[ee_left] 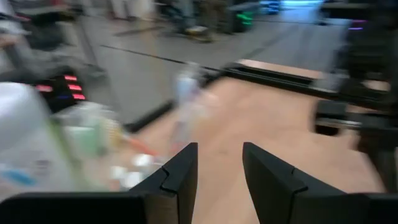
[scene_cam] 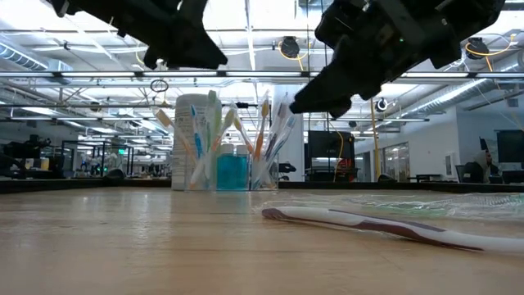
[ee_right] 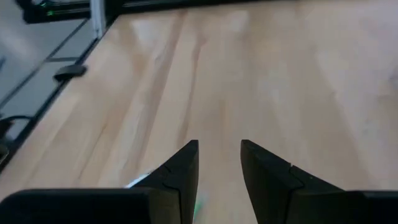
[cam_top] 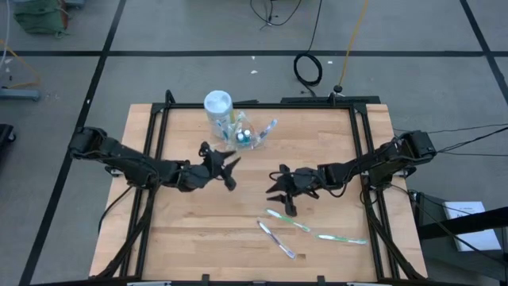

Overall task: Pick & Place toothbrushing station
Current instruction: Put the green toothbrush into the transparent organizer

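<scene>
The loose toothbrushes (cam_top: 275, 238) are a long way from my left gripper, so my right gripper should pick up a green-and-white toothbrush by its head (cam_top: 305, 228) and hand it to my left gripper.
A clear plastic holder (cam_top: 242, 135) with toothbrushes and small blue bottles with white caps stands at the table's far middle, next to a white cylinder (cam_top: 218, 107); it also shows in the low view (scene_cam: 233, 156). Three toothbrushes lie loose on the table's near right: a green-and-white one (cam_top: 287, 219), a purple-and-white one (cam_top: 275, 238) and another green-and-white one (cam_top: 341, 237). My left gripper (cam_top: 230, 171) is open and empty, above the table just near of the holder. My right gripper (cam_top: 279, 191) is open and empty, above the table just far of the loose toothbrushes.
Black frame rails (cam_top: 159, 151) run along the table's left and right sides and its far edge. Bare wood lies at the table's near left (cam_top: 190, 238). Cables (cam_top: 309, 67) lie on the floor beyond the far edge.
</scene>
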Controlling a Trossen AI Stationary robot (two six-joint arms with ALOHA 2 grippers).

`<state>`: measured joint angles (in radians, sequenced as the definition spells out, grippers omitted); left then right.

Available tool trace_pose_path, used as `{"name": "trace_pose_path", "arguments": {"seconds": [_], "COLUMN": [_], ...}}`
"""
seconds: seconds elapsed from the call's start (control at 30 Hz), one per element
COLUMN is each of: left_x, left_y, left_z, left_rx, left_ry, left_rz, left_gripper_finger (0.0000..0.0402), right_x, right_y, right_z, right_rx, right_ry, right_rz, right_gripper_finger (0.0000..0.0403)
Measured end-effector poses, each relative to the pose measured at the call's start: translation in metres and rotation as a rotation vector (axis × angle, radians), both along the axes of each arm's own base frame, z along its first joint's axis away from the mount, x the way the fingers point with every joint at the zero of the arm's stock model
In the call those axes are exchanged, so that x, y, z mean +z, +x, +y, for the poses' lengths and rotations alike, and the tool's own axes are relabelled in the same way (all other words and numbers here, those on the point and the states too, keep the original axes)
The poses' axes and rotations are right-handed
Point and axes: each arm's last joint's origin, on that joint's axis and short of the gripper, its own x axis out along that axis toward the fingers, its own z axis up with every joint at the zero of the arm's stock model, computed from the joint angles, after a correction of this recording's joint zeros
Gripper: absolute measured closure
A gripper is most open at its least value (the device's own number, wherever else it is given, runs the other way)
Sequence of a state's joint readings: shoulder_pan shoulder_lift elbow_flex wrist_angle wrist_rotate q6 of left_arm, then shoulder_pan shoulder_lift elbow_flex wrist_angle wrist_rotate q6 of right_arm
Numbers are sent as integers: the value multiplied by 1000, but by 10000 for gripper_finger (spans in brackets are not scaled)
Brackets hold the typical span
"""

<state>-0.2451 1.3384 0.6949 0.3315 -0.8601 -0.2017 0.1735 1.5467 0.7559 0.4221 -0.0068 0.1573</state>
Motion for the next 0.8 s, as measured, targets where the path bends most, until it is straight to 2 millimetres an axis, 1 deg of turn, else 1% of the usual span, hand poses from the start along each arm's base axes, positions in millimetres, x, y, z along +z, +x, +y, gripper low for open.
{"name": "trace_pose_path", "arguments": {"seconds": [0.17, 0.27, 0.47, 0.6, 0.8], "left_x": [-1, -1, -1, -2, -3], "left_y": [1, 1, 1, 1, 1], "left_z": [-9, -12, -12, -12, -12], "left_rx": [-157, -214, -220, -216, -213], "left_ry": [-55, -72, -75, -86, -99], "left_rz": [5, 9, 10, 11, 8], "left_gripper_finger": [268, 268, 268, 268, 268], "right_x": [-9, -16, -24, -24, -28], "right_y": [-8, -15, -28, -36, -53], "right_z": [13, 23, 44, 62, 86], "right_rx": [59, 91, 128, 140, 42], "right_ry": [2, -12, 11, 57, -7], "right_rz": [111, 190, 314, 339, 361], "right_gripper_finger": [294, 293, 298, 298, 298]}}
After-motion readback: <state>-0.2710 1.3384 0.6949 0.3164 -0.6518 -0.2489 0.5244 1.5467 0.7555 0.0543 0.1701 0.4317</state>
